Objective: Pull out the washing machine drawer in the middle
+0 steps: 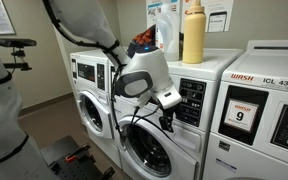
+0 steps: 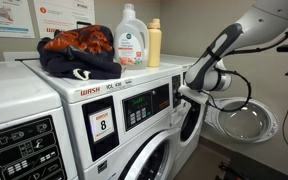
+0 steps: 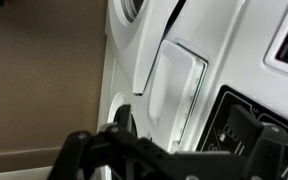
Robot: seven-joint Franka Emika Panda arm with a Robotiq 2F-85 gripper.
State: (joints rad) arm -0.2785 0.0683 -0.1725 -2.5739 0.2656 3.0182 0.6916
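My gripper is at a slant to the drawer with a finger facing the keypad (image 3: 224, 118), so next I turn it and hook the drawer's edge (image 3: 196, 95) beside the keypad.
The washing machine (image 1: 189, 140) is the middle white front-loader, with a black keypad (image 1: 191, 100) and a round door (image 1: 149, 150). My gripper (image 1: 168, 105) hangs in front of its control strip, left of the keypad, close to the washing machine drawer. It also shows in an exterior view (image 2: 186, 93). In the wrist view the washing machine drawer (image 3: 174, 85) is a plain white recessed rectangle, close ahead, beside the keypad (image 3: 249, 125). The gripper (image 3: 174, 150) is open, dark and blurred at the bottom, with nothing between its jaws.
A washer marked with a 9 sticker (image 1: 242, 115) stands to the right. A yellow bottle (image 1: 193, 35), a detergent jug (image 2: 132, 45) and a heap of clothes (image 2: 79, 50) sit on top of the washers. Another washer's door (image 2: 246, 122) hangs open beyond the arm.
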